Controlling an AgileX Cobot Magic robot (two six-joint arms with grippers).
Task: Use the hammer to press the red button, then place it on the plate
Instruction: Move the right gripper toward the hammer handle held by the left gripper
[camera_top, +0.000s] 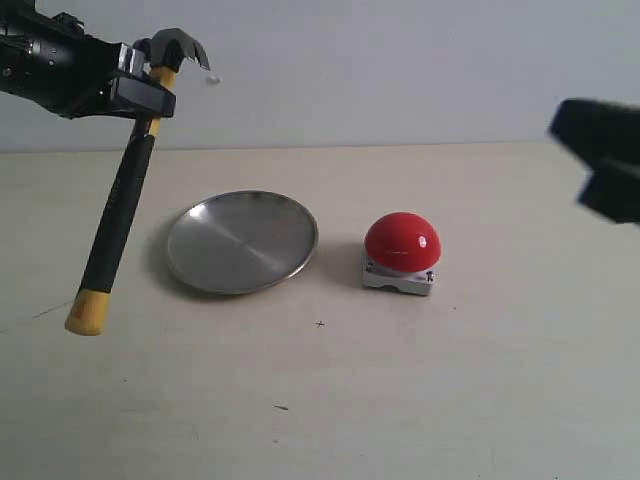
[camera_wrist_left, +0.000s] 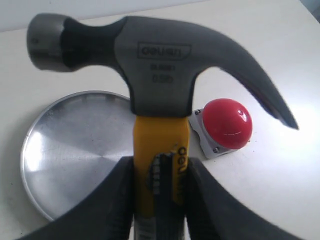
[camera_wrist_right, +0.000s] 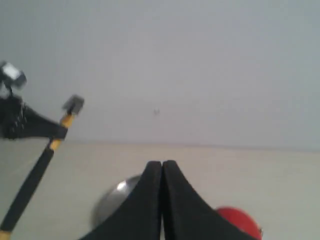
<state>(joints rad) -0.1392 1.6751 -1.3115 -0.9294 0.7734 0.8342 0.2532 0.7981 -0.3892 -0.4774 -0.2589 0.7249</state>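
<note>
The black handle (camera_top: 112, 225) is free because my left gripper is holding the hammer below its head. My right gripper should now move closer until it closes around that handle (camera_top: 128, 180).
My left gripper (camera_top: 150, 95) is shut on the hammer (camera_top: 118, 205), just below its dark head, high at the far left. The black handle hangs down with its yellow end near the table. In the left wrist view the hammer (camera_wrist_left: 160, 95) rises from between the two fingers of my left gripper (camera_wrist_left: 159, 175). The silver plate (camera_top: 242, 241) lies left of centre, and the red button (camera_top: 402, 241) stands to its right on a grey base. My right gripper (camera_wrist_right: 162, 165) is shut and holds nothing, raised at the right edge. The plate (camera_wrist_left: 75, 145) and button (camera_wrist_left: 227, 123) lie below the hammer head.
The table is a pale beige surface (camera_top: 330, 400) backed by a plain light wall (camera_top: 380, 70). In the right wrist view the plate (camera_wrist_right: 116, 200) and button (camera_wrist_right: 239, 222) show partly behind the fingers.
</note>
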